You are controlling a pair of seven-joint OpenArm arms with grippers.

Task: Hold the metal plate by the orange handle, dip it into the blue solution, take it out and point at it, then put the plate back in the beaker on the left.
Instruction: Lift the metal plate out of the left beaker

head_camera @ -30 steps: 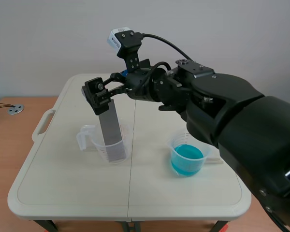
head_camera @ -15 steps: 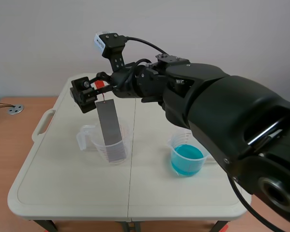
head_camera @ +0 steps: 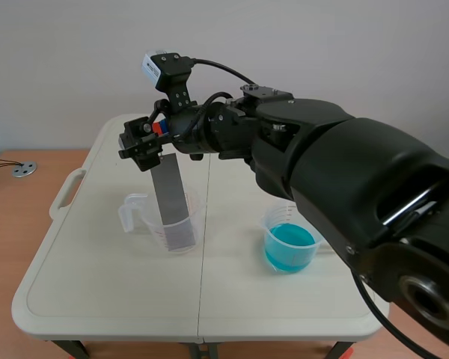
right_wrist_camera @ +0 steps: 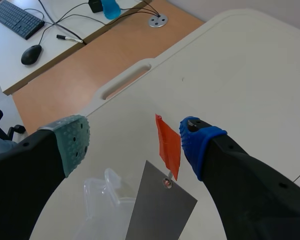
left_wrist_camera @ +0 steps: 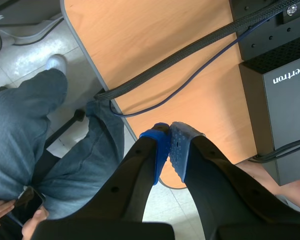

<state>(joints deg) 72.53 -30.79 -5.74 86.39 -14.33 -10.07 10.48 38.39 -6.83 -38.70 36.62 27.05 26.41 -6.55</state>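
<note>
I expect the grey metal plate (head_camera: 172, 200) to hang straight down when I lift the orange handle, because a small loop (right_wrist_camera: 168, 181) connects the handle to the plate.
The grey metal plate (head_camera: 172, 198) stands upright in the clear beaker (head_camera: 138, 212) on the table's left side. Its orange handle (right_wrist_camera: 168, 145) sticks up from the plate's (right_wrist_camera: 160, 210) top edge. My right gripper (right_wrist_camera: 135, 142) is open around that handle, which sits close to the blue-padded finger; I cannot tell whether they touch. In the scene view the right gripper (head_camera: 146, 138) hangs over the beaker. A beaker of blue solution (head_camera: 288, 243) stands on the right. My left gripper (left_wrist_camera: 170, 145) is shut on nothing, off the table.
The white folding table (head_camera: 97, 299) has a carry slot (right_wrist_camera: 122, 80) in its left edge. Beyond lies a wooden desk (right_wrist_camera: 65, 70) with cables, then a white desk with a keyboard and a mouse. Under the left gripper are a person's legs (left_wrist_camera: 25, 125) and a black box (left_wrist_camera: 285, 90).
The right gripper has partly closed around the orange handle at the plate's top. It drew left, then came back a little. The plate stays in the left beaker.
</note>
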